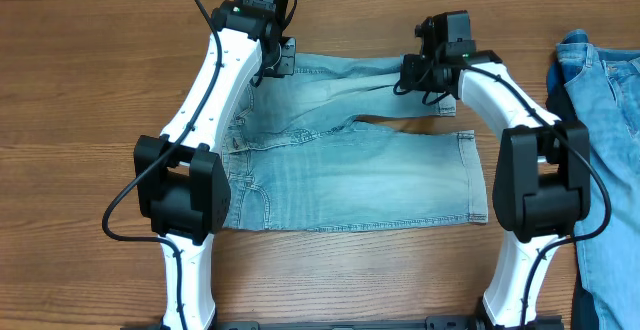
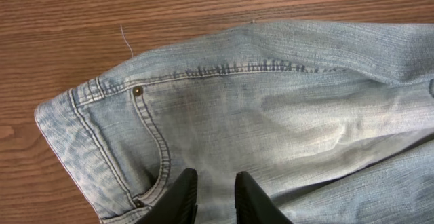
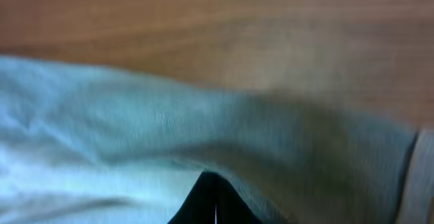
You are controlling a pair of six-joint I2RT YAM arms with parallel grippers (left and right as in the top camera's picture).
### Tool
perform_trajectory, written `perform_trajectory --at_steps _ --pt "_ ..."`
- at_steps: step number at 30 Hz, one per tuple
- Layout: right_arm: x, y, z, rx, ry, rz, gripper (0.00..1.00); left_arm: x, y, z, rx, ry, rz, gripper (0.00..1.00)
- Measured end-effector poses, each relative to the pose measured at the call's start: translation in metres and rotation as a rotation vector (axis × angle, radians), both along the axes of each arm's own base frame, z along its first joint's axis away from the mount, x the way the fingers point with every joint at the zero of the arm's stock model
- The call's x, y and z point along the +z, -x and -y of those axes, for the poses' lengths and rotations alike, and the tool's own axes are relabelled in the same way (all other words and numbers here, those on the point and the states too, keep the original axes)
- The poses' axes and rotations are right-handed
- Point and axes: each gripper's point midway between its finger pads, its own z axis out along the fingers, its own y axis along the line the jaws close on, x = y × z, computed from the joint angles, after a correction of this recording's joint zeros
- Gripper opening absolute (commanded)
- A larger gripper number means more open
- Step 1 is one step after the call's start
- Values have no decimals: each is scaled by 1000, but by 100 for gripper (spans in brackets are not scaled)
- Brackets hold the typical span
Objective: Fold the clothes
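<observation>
My right gripper should spread the leg's hem end toward the far side before folding, since the far leg's outer edge droops and rolls in near its hem.
The clothes, pale light-blue denim shorts, lie flat across the middle of the wooden table with the waistband to the left and the leg hems to the right. My left gripper sits at the far waistband corner. In the left wrist view its fingers stand narrow with the denim flat below them, beside a pocket seam and rivet. My right gripper is at the far leg's hem. The right wrist view is blurred; there the gripper is shut, with the pale cloth tented over its tip.
Deeper-blue denim garments lie at the right edge of the table, just beyond my right arm. Bare wood lies left of the shorts and along the far side.
</observation>
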Motion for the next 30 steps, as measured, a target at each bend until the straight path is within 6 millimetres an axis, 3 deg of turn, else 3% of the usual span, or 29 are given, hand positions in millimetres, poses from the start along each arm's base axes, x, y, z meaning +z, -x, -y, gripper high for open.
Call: perform_trajectory --at_steps 4,9,15,17,19,21,23,24,25,27,30 --pt "1 -33 9 -57 40 132 4 0 0 -1 3 -8 1 27" --pt "-28 -60 13 -93 49 214 4 0 1 -4 7 -20 -3 26" --pt "0 -79 12 -103 38 302 8 0 1 -4 8 -22 -1 28" --pt "9 -68 14 -104 47 257 11 0 1 -4 8 -22 0 30" --pt "23 -49 16 -101 59 189 4 1 -1 -4 8 -20 8 30" --pt "37 -26 19 -97 73 113 4 2 -5 -2 8 -15 24 29" --pt "36 -8 22 -95 88 38 4 3 -7 -2 8 -11 35 20" --pt "31 -1 23 -96 97 5 4 3 -8 -1 8 -10 38 7" --pt "28 4 24 -96 103 -21 4 3 -10 -1 8 -10 42 4" --pt "23 12 27 -98 118 -56 4 -2 -12 0 10 -9 40 4" --pt "20 15 32 -110 142 -73 4 -37 -13 0 11 -26 -21 4"
